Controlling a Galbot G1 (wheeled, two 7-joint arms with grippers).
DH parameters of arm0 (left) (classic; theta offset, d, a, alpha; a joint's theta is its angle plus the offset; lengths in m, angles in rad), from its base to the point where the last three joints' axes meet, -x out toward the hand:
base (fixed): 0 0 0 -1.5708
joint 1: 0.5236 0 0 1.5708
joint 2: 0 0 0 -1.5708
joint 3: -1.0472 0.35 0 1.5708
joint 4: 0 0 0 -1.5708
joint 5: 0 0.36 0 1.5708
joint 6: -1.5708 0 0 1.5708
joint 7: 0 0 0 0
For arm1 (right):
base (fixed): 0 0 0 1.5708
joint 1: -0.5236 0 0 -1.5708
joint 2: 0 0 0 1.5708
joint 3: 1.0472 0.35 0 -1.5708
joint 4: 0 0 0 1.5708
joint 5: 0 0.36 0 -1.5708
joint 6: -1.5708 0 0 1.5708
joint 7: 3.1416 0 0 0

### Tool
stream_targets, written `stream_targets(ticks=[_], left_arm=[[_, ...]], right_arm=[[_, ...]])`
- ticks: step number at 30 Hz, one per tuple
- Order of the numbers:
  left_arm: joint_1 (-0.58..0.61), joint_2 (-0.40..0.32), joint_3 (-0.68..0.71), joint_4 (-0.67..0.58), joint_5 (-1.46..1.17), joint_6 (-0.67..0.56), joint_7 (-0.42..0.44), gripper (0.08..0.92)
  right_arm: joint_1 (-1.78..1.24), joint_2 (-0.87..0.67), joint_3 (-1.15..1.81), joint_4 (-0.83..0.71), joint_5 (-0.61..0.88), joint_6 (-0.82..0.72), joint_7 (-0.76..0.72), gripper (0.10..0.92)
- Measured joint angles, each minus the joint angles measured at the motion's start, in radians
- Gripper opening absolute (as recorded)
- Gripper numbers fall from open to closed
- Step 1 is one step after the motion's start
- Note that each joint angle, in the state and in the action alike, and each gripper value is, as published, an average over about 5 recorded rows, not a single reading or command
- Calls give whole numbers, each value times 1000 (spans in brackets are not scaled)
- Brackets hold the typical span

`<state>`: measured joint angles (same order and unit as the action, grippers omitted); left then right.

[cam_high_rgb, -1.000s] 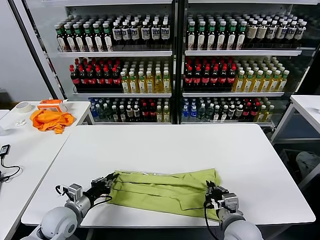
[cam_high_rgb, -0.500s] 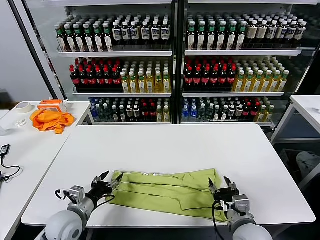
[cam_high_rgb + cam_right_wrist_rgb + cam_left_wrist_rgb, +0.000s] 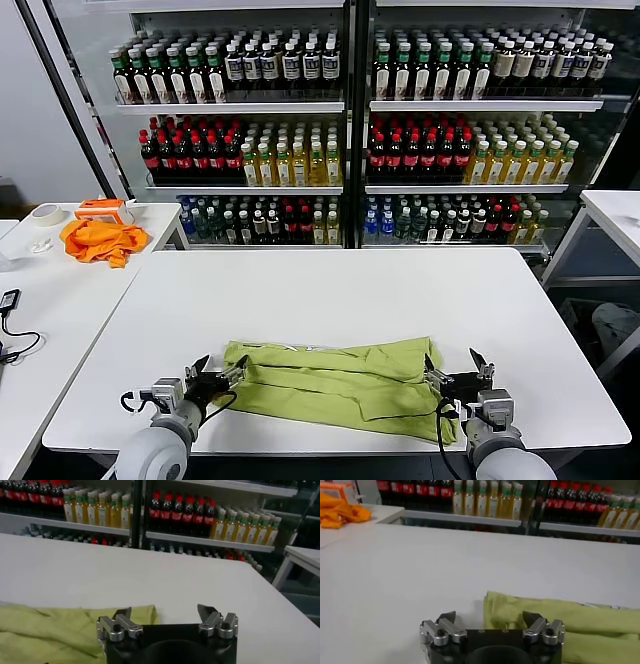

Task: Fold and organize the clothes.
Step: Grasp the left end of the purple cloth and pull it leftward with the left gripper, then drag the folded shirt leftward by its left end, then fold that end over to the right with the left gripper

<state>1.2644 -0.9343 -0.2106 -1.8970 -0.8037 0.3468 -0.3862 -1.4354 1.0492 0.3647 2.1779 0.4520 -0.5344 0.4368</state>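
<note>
My left gripper should pull the lime-green shirt's long band (image 3: pixel 418 403) by the shirt's left end (image 3: pixel 240 355) to its own side before folding it over, because the band reaches my right gripper.
The lime-green shirt (image 3: pixel 335 378) lies folded into a long band across the near part of the white table (image 3: pixel 330 290). My left gripper (image 3: pixel 218 374) stands open at the shirt's left end, fingers spread, holding nothing. In the left wrist view that gripper (image 3: pixel 490 616) frames the shirt's folded corner (image 3: pixel 545 622) just ahead of it. At the shirt's right end my right gripper (image 3: pixel 458 368) is open too. The right wrist view shows that gripper (image 3: pixel 163 611) empty, with the shirt's edge (image 3: pixel 60 625) beside one finger. A little print shows at the shirt's far edge.
An orange cloth (image 3: pixel 100 240), an orange box and a tape roll (image 3: pixel 46 213) lie on the side table at left. Shelves of bottles (image 3: pixel 350 130) stand behind the table. Another white table (image 3: pixel 615 215) is at far right.
Both grippers have opened and let go of the shirt's ends; the right one has then moved up and to the right, while the left has stayed close to the shirt's left end. The shirt now rests flat on the table.
</note>
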Motion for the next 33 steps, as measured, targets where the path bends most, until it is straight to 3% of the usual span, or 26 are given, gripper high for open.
stream_targets(ticks=[5,25,33], left_arm=[[5,-6,10,-3,-4,1,-20,724],[2,-41,46,-4,36,16,-23,149],[30,-25,-7,-34,165,60,-29,112]], right_arm=[[-4,6,4,-2,-7,0,1,823],[2,26,-9,10,-27,-2,4,823],[23,26,-14,8,-29,-4,4,823]])
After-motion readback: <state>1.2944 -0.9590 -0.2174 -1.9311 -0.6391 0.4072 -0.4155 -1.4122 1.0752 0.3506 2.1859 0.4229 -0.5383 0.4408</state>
